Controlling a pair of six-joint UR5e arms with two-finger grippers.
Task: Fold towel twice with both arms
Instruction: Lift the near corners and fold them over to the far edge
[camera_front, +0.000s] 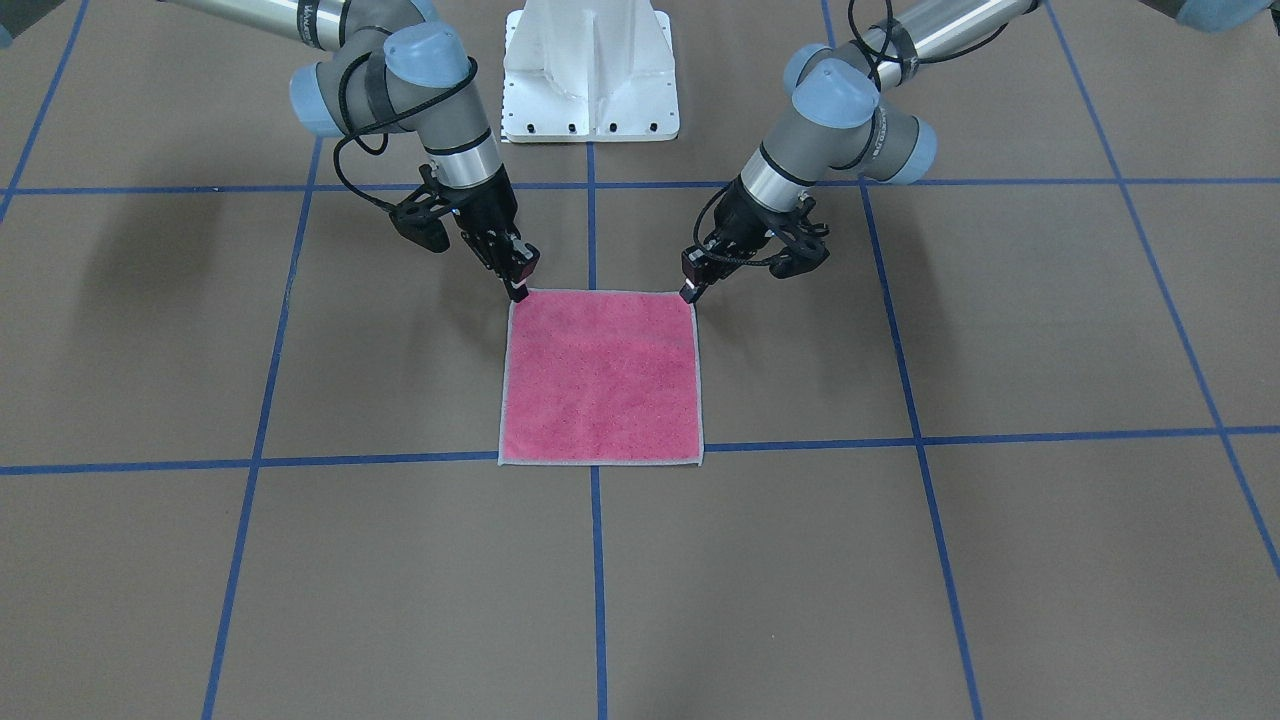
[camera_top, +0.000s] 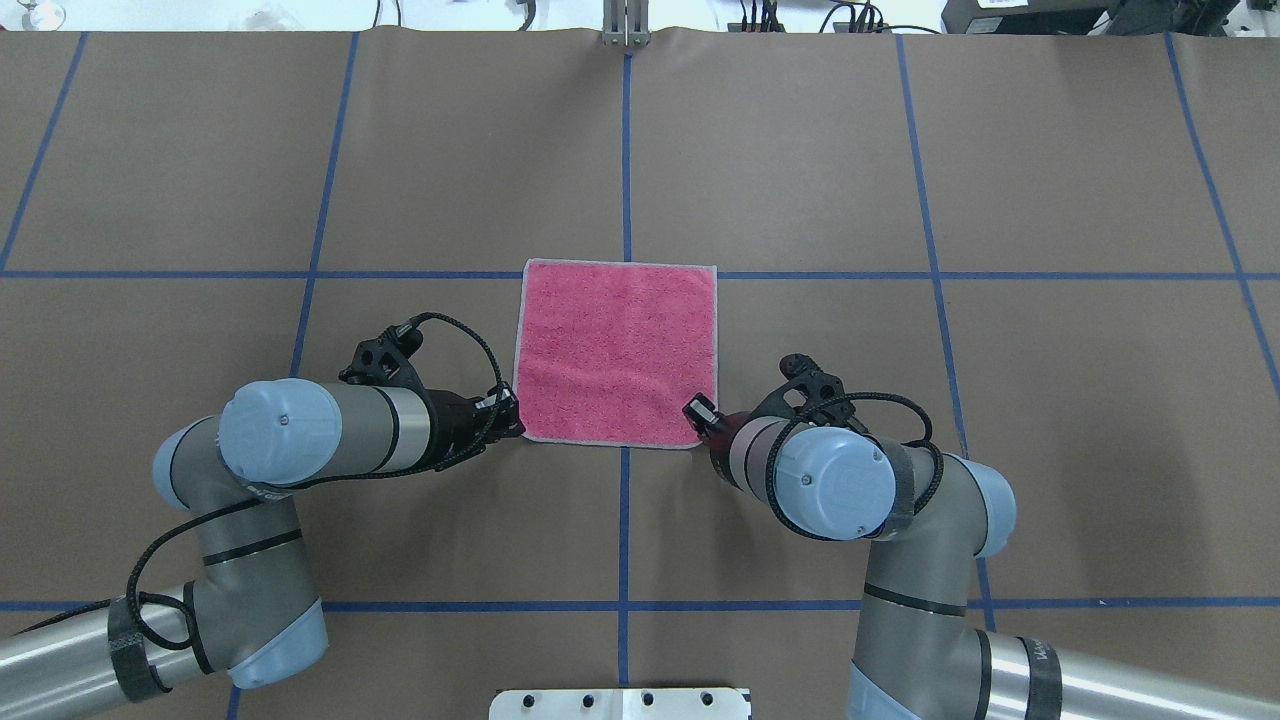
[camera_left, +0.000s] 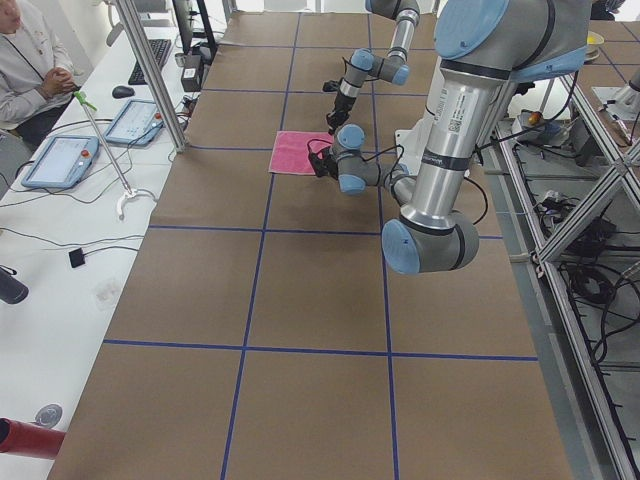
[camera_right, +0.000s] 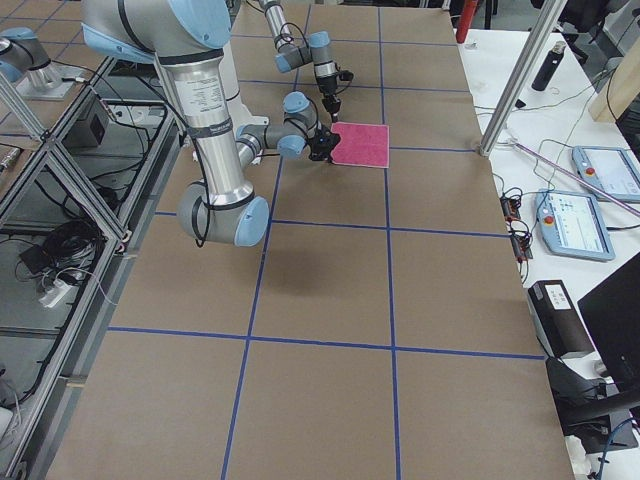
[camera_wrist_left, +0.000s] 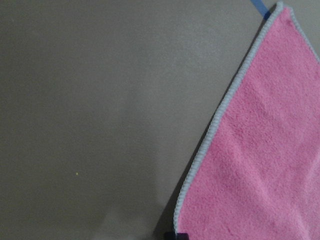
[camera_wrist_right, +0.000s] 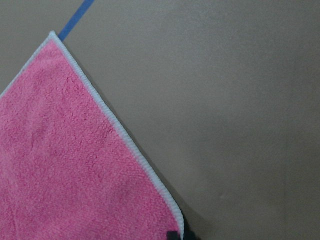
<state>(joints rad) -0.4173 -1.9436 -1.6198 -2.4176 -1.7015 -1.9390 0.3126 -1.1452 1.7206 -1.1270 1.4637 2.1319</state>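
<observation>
The towel's far edge is well out from the pedestal, so my left gripper and my right gripper should pull the towel's near corners back before they fold it.
The towel (camera_front: 600, 375) lies flat and pink side up, with a light grey border, on the brown table at the middle; it also shows in the overhead view (camera_top: 620, 350). My left gripper (camera_front: 690, 293) (camera_top: 513, 421) is at the towel's near-left corner, fingers together on the corner. My right gripper (camera_front: 517, 291) (camera_top: 700, 415) is at the near-right corner, fingers together on it. Both corners are still down at table level. The wrist views show the towel's edge (camera_wrist_left: 260, 165) (camera_wrist_right: 65, 165) running to the fingertips at the bottom of each frame.
The white bolted pedestal (camera_front: 590, 80) stands behind the towel at the robot's side. Blue tape lines (camera_top: 626, 150) cross the brown table. A seated operator (camera_left: 25, 70) and tablets (camera_left: 60, 160) are at a side bench beyond the far edge.
</observation>
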